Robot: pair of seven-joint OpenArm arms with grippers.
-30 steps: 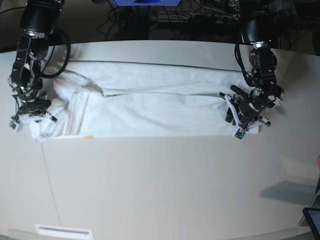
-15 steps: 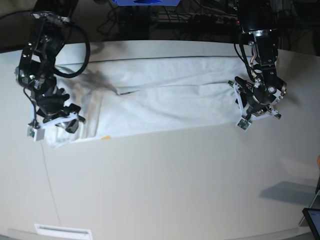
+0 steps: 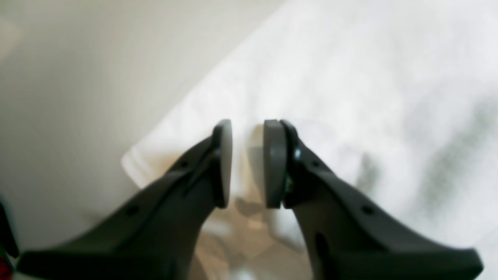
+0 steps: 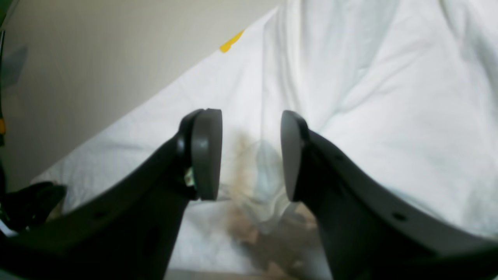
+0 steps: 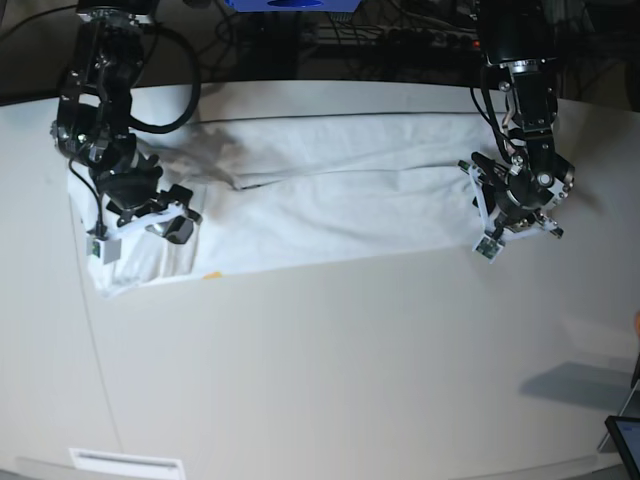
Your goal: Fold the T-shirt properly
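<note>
Next, my right gripper pinches the loose fold (image 4: pixel 268 161) and pulls it back toward my base before folding any more, because the T-shirt's rumpled end (image 5: pixel 150 255) is bunching up under my right gripper.
The T-shirt (image 5: pixel 340 215) lies plain white side up as a long folded band across the far half of the table. A small yellow bit of print (image 5: pixel 212 275) peeks out at its near edge. My right gripper (image 5: pixel 140 232) hovers over the band's rumpled left end. In the right wrist view the gripper (image 4: pixel 251 155) is open, with cloth (image 4: pixel 369 97) bunched below the gap. My left gripper (image 5: pixel 518 238) sits at the band's right end. In the left wrist view it (image 3: pixel 248 163) stands narrowly open above the shirt's corner (image 3: pixel 128 163).
The pale table (image 5: pixel 350 380) stretches toward me. A white strip (image 5: pixel 127 463) lies at its front left edge. A dark device (image 5: pixel 625 440) pokes in at the lower right. Cables and a blue object (image 5: pixel 290 5) sit behind the table.
My right gripper opened and moved up and to the right over the shirt's left end, which shifted with it. The left gripper went toward the back, then held still.
</note>
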